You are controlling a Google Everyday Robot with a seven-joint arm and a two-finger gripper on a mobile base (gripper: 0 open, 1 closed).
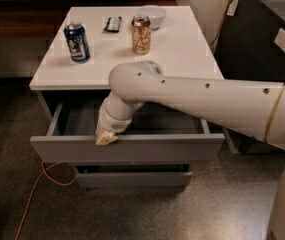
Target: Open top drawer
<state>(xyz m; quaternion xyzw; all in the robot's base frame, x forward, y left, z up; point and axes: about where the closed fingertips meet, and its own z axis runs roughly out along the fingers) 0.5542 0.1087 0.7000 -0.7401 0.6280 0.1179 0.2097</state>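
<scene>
I should lift my gripper's fingers back into the drawer (87,122) and push the front out from inside, because they are resting over the top edge of the drawer front (120,138).
The top drawer (132,149) is a wide grey drawer with a flat front, pulled well out from under the white table top (182,49). Its grey inside shows behind the front panel. My gripper (106,136) hangs from the white arm (197,96) and rests at the top edge of the drawer front, left of the middle, with its tan tip hooked over the edge.
A blue can (77,42), a gold can (141,34), a dark small object (113,24) and a white bowl (151,16) stand on the table top. A lower grey drawer (132,178) sits below. An orange cable (37,194) lies on the floor at left. A dark cabinet (267,39) stands at right.
</scene>
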